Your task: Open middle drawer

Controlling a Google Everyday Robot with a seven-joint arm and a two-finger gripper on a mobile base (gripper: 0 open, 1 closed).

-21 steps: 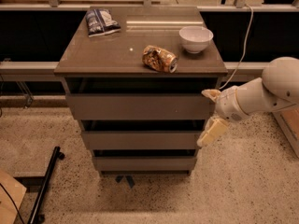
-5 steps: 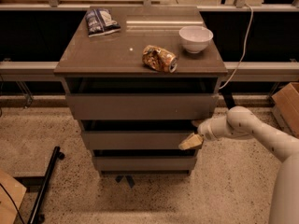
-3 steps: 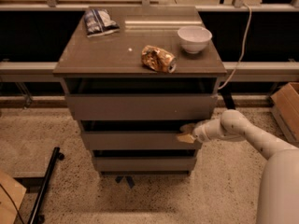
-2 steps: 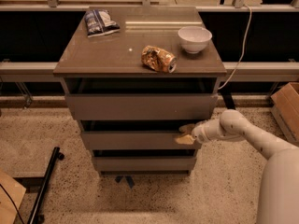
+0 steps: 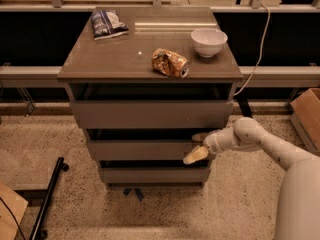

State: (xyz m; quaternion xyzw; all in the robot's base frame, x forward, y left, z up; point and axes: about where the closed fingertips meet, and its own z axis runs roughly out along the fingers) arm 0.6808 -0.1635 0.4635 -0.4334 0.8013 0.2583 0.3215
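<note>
The upper finger of my gripper is shallow in the gap (image 5: 186, 135) above the middle drawer, so I should reach in deeper, hook the front's top edge (image 5: 182, 142) and pull the drawer out.
The middle drawer (image 5: 142, 149) is the second of three flat grey-brown fronts on the cabinet. It stands a little proud of the cabinet, with a dark gap above it. My gripper (image 5: 196, 146) is at the drawer's right end. One finger (image 5: 200, 136) reaches over the top edge of the front into the gap, and the other finger (image 5: 195, 155) lies across the face of the front. The fingers are spread apart, straddling the front's top right corner. My white arm (image 5: 260, 144) comes in from the lower right.
On the cabinet top (image 5: 110, 59) lie a blue chip bag (image 5: 107, 23), a crushed can (image 5: 170, 63) and a white bowl (image 5: 208, 41). A cardboard box (image 5: 306, 116) stands at the right, a black stand leg (image 5: 49, 198) at the lower left. The top drawer (image 5: 150, 113) and the bottom drawer (image 5: 154, 174) flank the middle one.
The gripper has moved left from beside the cabinet onto the middle drawer's right end and settled there. In the last second it has barely moved.
</note>
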